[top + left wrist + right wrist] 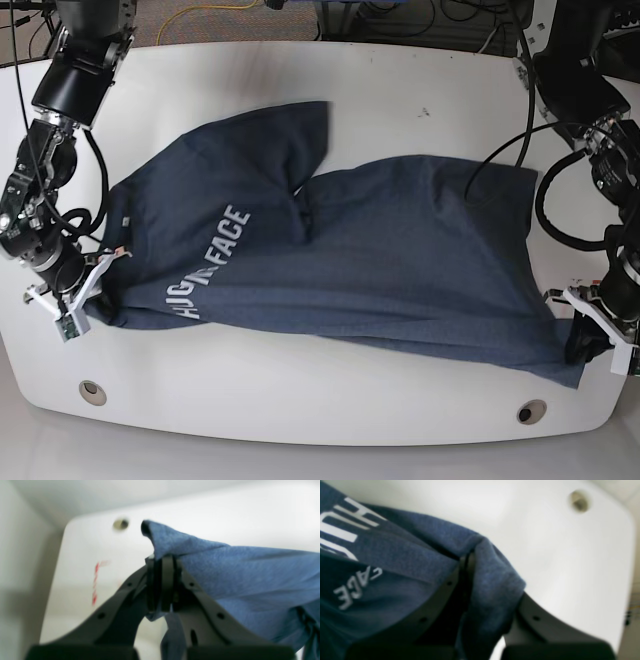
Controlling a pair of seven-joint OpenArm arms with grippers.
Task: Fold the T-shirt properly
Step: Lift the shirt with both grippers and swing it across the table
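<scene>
The T-shirt's front part is stretched out between my two grippers. My left gripper and my right gripper should raise the front edge (330,322) of the T-shirt clear and pull it toward the back before they fold.
The dark navy T-shirt (380,250) lies spread across the white table (300,400), white lettering (215,265) facing up and one sleeve (290,135) toward the back. My right gripper (103,272) at the shirt's left edge is shut on a pinch of fabric. In the right wrist view the T-shirt (402,562) drapes over the shut right gripper (467,557). My left gripper (583,347) is shut on the shirt's front right corner. In the left wrist view the left gripper (162,562) holds a raised peak of T-shirt (237,572) above the table.
Two round holes sit near the table's front edge, the left hole (92,391) and the right hole (530,411). A red mark (95,583) shows on the table beside the left gripper. Cables (420,15) run behind the far edge.
</scene>
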